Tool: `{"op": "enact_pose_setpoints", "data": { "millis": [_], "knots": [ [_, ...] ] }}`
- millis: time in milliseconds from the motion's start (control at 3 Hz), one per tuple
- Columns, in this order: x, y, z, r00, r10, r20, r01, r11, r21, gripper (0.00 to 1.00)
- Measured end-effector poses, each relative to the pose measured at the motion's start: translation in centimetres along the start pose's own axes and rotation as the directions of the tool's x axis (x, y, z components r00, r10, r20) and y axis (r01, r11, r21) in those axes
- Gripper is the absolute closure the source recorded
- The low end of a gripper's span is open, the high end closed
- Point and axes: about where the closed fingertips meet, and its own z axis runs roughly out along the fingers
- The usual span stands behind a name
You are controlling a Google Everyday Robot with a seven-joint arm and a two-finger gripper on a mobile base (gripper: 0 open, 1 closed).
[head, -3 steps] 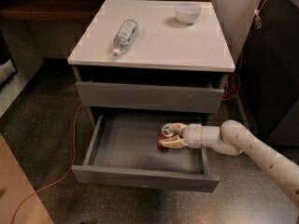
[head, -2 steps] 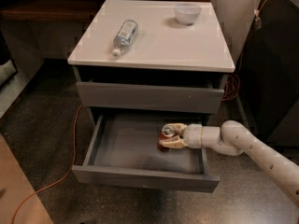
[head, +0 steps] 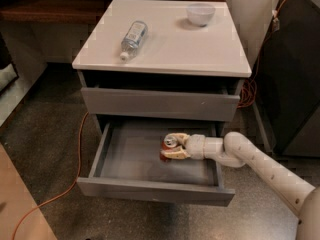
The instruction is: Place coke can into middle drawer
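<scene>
I should keep lowering the coke can (head: 171, 145) with my gripper to the grey drawer's bottom (head: 152, 159) and let go of it there, because the can is inside the open middle drawer's sides.
The middle drawer (head: 125, 186) is pulled out below the cabinet top, its shallow grey tray open to view. Inside it, toward the right, the coke can (head: 169, 148) is held just above the tray floor with its silver top facing the camera. My gripper (head: 173, 147) reaches in from the right on a white arm. Its tan fingers (head: 175, 155) lie above and below the can, closed around it.
A clear water bottle (head: 133, 37) lies on the white cabinet top (head: 165, 54), with a white bowl (head: 200, 13) at the back right. An orange cable (head: 70, 184) runs over the floor at the left. A dark cabinet (head: 295, 69) stands to the right.
</scene>
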Motion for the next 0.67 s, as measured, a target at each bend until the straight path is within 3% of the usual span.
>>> {"op": "enact_pose_setpoints", "data": {
  "millis": [667],
  "knots": [
    [2.8,0.3,3.6,0.999,0.022,-0.048,-0.024,0.9986,-0.046,1.00]
  ]
}}
